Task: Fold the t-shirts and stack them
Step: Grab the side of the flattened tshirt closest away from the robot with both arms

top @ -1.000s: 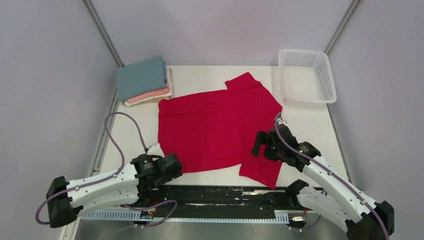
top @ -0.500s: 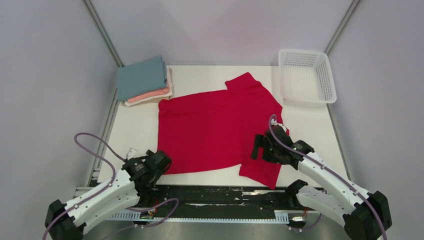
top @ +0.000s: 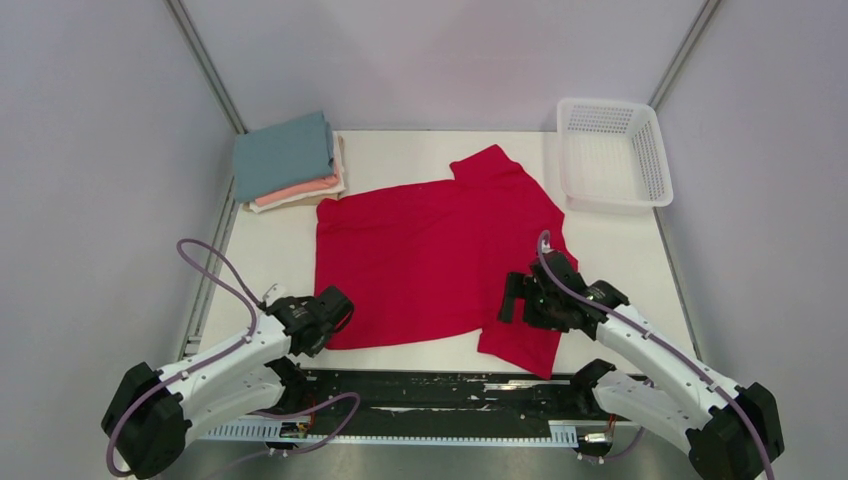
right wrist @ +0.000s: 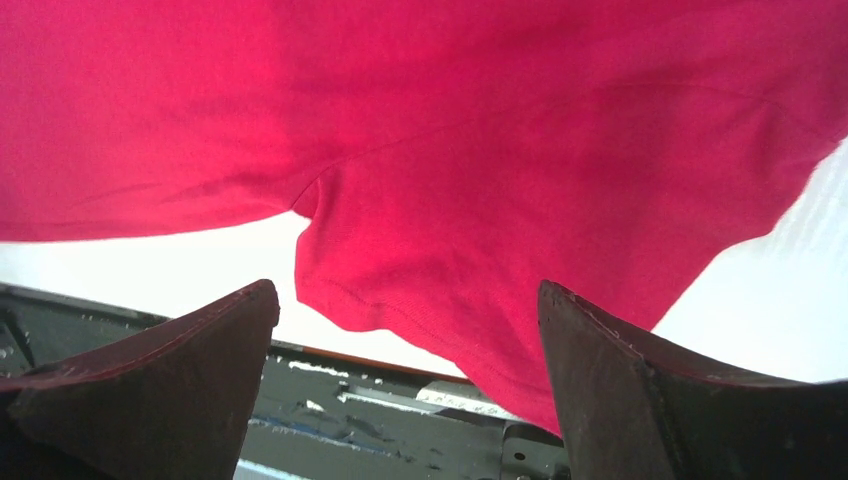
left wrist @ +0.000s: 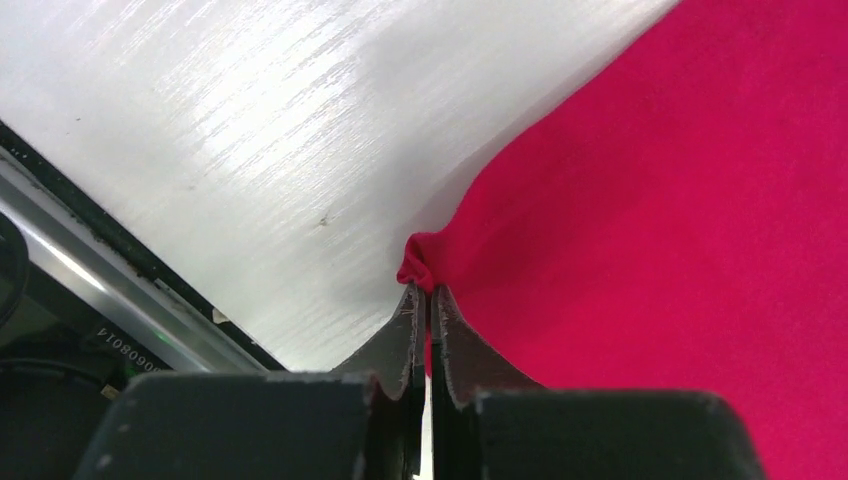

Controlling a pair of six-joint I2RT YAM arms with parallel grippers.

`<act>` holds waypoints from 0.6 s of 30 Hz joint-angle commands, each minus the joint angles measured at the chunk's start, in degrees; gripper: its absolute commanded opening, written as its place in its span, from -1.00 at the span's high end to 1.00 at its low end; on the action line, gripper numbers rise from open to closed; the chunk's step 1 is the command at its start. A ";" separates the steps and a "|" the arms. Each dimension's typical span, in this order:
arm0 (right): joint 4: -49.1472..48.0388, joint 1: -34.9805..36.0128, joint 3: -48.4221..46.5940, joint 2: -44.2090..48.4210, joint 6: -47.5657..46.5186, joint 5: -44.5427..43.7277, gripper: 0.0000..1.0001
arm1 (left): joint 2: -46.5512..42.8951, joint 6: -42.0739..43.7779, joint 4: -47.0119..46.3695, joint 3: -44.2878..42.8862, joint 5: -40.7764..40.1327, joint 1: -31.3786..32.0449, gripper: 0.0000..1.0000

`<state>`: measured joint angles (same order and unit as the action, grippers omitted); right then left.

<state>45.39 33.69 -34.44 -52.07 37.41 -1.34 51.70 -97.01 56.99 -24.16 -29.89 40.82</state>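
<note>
The crimson-red t-shirt's near side [top: 405, 333] will fold over along with the near sleeve when the robot carries the sleeve, because a seam [right wrist: 400, 142] connects that sleeve to the t-shirt's body.
The crimson-red t-shirt [top: 430, 255] lies spread flat mid-table, one sleeve [top: 520, 345] hanging toward the near edge. My left gripper [top: 330, 318] is shut on its near left hem corner; in the left wrist view the gripper [left wrist: 428, 292] pinches a small bunch of red cloth [left wrist: 420, 262]. My right gripper [top: 522, 300] hovers open over the near right sleeve; in the right wrist view the wide-apart fingers [right wrist: 200, 330] frame the sleeve [right wrist: 480, 270]. A folded stack sits at the far left: teal-blue shirt [top: 284, 155] on top, salmon-pink [top: 298, 187] and cream [top: 300, 198] below.
A white plastic mesh basket [top: 612, 152] stands at the far right corner. A dark rail with cables [top: 430, 390] runs along the table's near edge between the arm bases. Metal frame posts rise at the far corners.
My left gripper has closed on the shirt's near left corner after shifting slightly left and back. The right gripper edged a little nearer over the sleeve, still open.
</note>
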 commanded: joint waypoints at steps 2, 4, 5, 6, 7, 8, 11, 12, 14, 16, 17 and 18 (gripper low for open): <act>3.93 2.50 -2.86 -0.35 -0.79 3.63 -0.93 | -2.07 1.21 -5.48 1.14 -0.18 -0.26 1.00; 7.32 7.34 -3.96 -2.11 1.11 1.80 -0.87 | -3.37 2.21 -6.22 1.62 -0.17 -0.22 1.00; 8.53 9.76 -3.94 -3.03 2.60 1.46 -0.84 | -4.29 2.87 -6.51 2.03 -0.19 -0.26 1.00; 9.58 12.32 -3.66 -3.90 4.61 -0.20 -0.82 | -4.70 3.18 -6.91 2.20 -0.18 -0.22 1.00; 10.24 14.54 -3.18 -4.58 7.28 -1.49 -0.79 | -5.54 3.64 -6.95 2.48 -0.30 -0.22 1.00; 10.81 15.99 -2.47 -5.22 9.26 -2.51 -0.77 | -6.37 3.79 -7.04 2.60 -0.41 -0.21 1.00; 10.92 17.84 -0.33 -6.71 14.10 -5.11 -0.67 | -7.80 4.51 -7.26 3.24 -1.07 -0.23 1.00; 10.61 17.93 0.16 -7.13 15.10 -6.01 -0.65 | -8.29 4.71 -7.49 3.37 -1.11 -0.22 1.00; 9.46 17.96 1.26 -8.11 16.43 -8.29 -0.63 | -8.91 5.15 -7.44 3.37 -1.26 -0.21 1.00; 6.64 17.98 2.35 -9.45 16.14 -10.03 -0.63 | -9.29 4.81 -6.86 3.40 -1.61 -0.28 1.00; 4.63 17.99 2.74 -10.46 15.96 -10.25 -0.62 | -9.44 4.22 -6.43 3.41 -1.76 -0.25 1.00; 2.99 17.94 3.29 -11.29 15.71 -10.10 -0.59 | -9.85 4.08 -6.35 3.37 -1.76 -0.23 1.00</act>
<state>53.69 51.31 -32.67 -61.01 50.06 -7.25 42.98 -92.42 51.51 -20.95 -29.47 40.77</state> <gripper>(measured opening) 0.816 0.007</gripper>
